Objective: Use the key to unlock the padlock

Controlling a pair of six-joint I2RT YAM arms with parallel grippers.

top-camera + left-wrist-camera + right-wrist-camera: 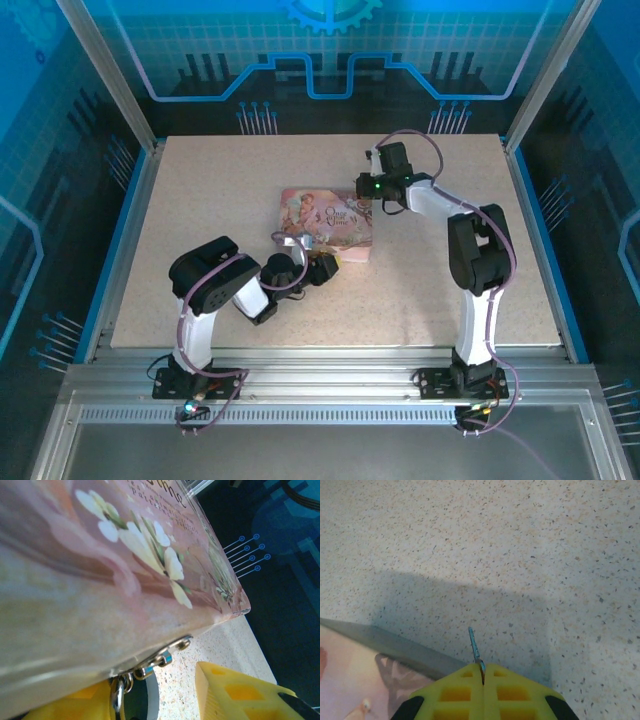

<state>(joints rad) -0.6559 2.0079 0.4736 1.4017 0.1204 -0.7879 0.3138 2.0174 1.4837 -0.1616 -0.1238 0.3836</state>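
Next, my left gripper moves back from the tin's side and lines up with the padlock's body (151,695), because the padlock (134,697) is too deep between my left gripper's fingers.
The pink illustrated tin (325,220) lies mid-table. On the middle of its near edge is a metal hasp (167,655). From the hasp hangs the small metallic padlock (118,696), partly cut off by the bottom edge of the left wrist view. My left gripper (316,268) (150,692) is at the middle of the tin's near edge, its yellow fingers (235,695) apart, and the padlock sits close to the left one. My right gripper (368,188) (482,669) hovers over bare table at the tin's far right edge. It is shut on the key (474,647), whose thin blade sticks out past the fingertips.
The speckled table top (220,190) ends in dark, blue-patterned walls on the left, right and far sides, and in a silver metal rail on the near side. A corner of the tin (350,680) lies just left of the right gripper. The right arm's elbow (480,250) stands to the tin's right.
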